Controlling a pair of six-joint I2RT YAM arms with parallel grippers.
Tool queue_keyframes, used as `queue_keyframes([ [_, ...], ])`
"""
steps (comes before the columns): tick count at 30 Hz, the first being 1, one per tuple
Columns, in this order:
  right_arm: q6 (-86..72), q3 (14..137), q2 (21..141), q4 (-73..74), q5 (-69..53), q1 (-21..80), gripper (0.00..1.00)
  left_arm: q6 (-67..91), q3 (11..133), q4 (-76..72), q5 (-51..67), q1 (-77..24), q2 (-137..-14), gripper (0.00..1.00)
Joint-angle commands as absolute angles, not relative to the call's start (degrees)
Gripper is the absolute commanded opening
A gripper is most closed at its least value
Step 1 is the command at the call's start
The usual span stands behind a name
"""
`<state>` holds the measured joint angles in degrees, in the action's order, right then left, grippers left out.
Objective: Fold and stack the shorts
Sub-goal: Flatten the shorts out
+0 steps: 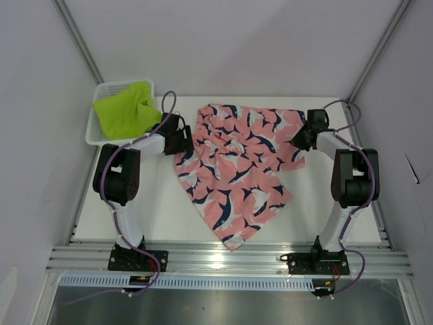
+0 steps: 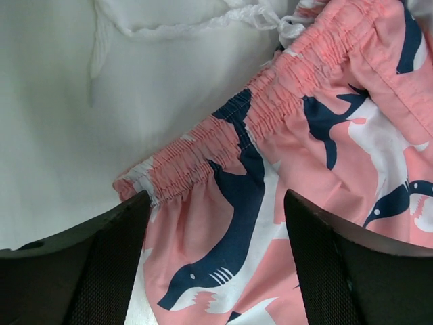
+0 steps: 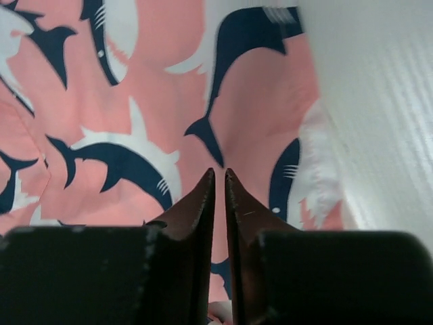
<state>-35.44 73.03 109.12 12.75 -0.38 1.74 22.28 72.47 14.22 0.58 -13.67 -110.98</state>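
Note:
My left gripper needs to pinch the waistband corner and my right gripper needs to take the near leg's hem [image 1: 235,244], as the near leg [image 1: 233,208] splays toward the rail.
The coral-pink shorts [image 1: 237,162] with navy and white print lie spread out, crumpled, in the middle of the white table. My left gripper [image 1: 184,141] is open at their left edge. In the left wrist view the left gripper [image 2: 216,200] straddles a corner of the gathered waistband [image 2: 203,145], one finger [image 2: 108,264] on each side. My right gripper [image 1: 301,139] is at the shorts' right edge. In the right wrist view the right gripper [image 3: 220,172] is shut just above the printed cloth [image 3: 135,88], with nothing seen clamped. The lime-green shorts [image 1: 125,108] lie bunched in the basket.
The white mesh basket [image 1: 90,128] stands at the table's far left corner, just behind my left arm. A white drawstring [image 2: 203,24] trails on the table beside the waistband. An aluminium rail [image 1: 230,261] runs along the near edge. Walls close in on both sides.

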Motion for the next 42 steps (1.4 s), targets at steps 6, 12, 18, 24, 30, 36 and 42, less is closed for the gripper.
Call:
queue_keyframes([
  [6,-36.1,78.0,114.9,18.9,3.1,0.6,0.04,24.8,65.0,12.3,-2.2,-13.1,-105.0,0.56],
  [12,-36.6,81.0,116.5,24.5,7.5,-0.6,0.0,24.8,60.9,12.9,-3.5,-12.1,-103.3,0.42],
  [18,-37.6,85.4,118.7,29.2,9.2,-2.3,0.0,25.3,58.3,13.1,-4.6,-11.9,-101.1,0.23],
  [24,-35.8,88.7,117.2,31.4,9.5,-2.3,0.04,25.5,56.1,11.6,-3.4,-11.3,-98.4,0.11],
  [30,-33.8,83.0,104.6,31.6,8.4,1.0,0.28,26.7,53.4,9.2,-1.7,-11.3,-92.8,0.69],
  [36,-28.1,73.1,92.3,30.9,9.2,12.5,0.34,28.3,50.2,8.4,-0.4,-11.2,-86.6,0.82],
  [42,-23.9,63.4,82.8,30.1,11.4,29.3,0.36,30.3,46.6,7.9,2.5,-10.0,-80.5,0.89],
])
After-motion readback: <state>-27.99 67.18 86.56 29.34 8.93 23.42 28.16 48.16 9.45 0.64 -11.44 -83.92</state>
